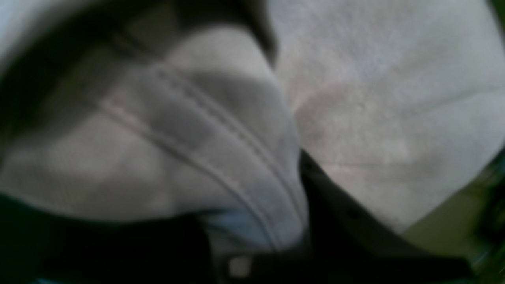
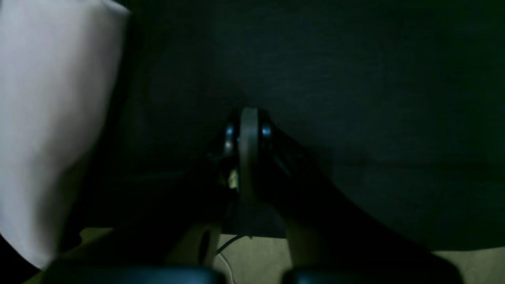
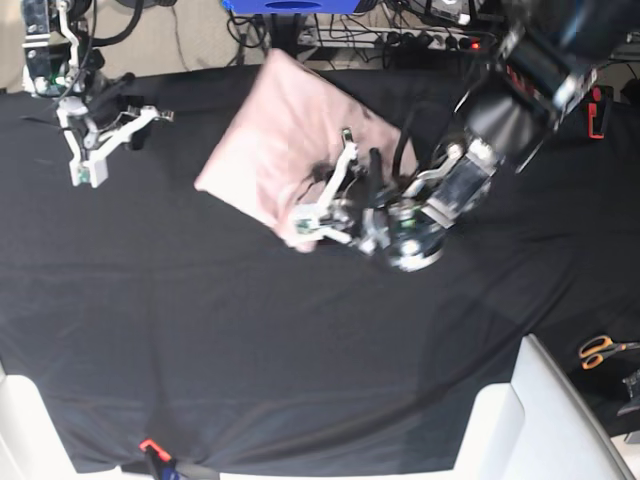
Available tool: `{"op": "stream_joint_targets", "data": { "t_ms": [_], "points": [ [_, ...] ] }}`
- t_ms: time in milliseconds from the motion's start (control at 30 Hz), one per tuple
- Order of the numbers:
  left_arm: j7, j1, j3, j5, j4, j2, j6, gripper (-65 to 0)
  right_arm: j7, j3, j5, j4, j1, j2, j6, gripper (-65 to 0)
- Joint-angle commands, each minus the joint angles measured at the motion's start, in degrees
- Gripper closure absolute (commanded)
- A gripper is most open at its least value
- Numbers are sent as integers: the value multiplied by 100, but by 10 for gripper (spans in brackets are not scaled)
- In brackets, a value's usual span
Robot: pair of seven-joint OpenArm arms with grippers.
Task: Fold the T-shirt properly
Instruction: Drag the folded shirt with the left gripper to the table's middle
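Next, my left gripper pulls the T-shirt's hem toward the front and turns the T-shirt straight before folding it further, because the folded T-shirt lies slanted at the back.
The pale pink T-shirt lies folded into a slanted rectangle on the black table cloth, at the back middle. My left gripper is at the shirt's near right corner, shut on its stitched hem, which bunches between the dark fingers. More of the shirt lies flat behind it. My right gripper is far off at the back left, over bare cloth. Its fingers meet at the tips and hold nothing. An edge of the shirt shows in the right wrist view.
Orange-handled scissors lie at the right edge. White blocks stand at the front right corner. Cables and a power strip run behind the table, next to a blue object.
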Motion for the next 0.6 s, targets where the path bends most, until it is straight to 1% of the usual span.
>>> {"op": "stream_joint_targets", "data": {
  "t_ms": [0,200,267,367,467,567],
  "points": [
    [350,-201,195,677,-25,-99,204,0,96,38,25,85,16,76,8,-2],
    [315,-966,1355,1134,-25,-73,204,0,96,38,25,85,-11,76,8,-2],
    [307,-1221,1628,1160,-16,-55,204,0,96,38,25,77,-20,76,8,-2],
    [298,-1546,1927,1160,160,-38,204,0,96,38,25,77,-20,76,8,-2],
    [298,-1731,2041,1160,485,-29,204,0,96,38,25,24,-20,76,8,-2],
    [289,-1854,2076,1160,512,173,204,0,96,46,25,-38,-20,76,8,-2]
  ]
}}
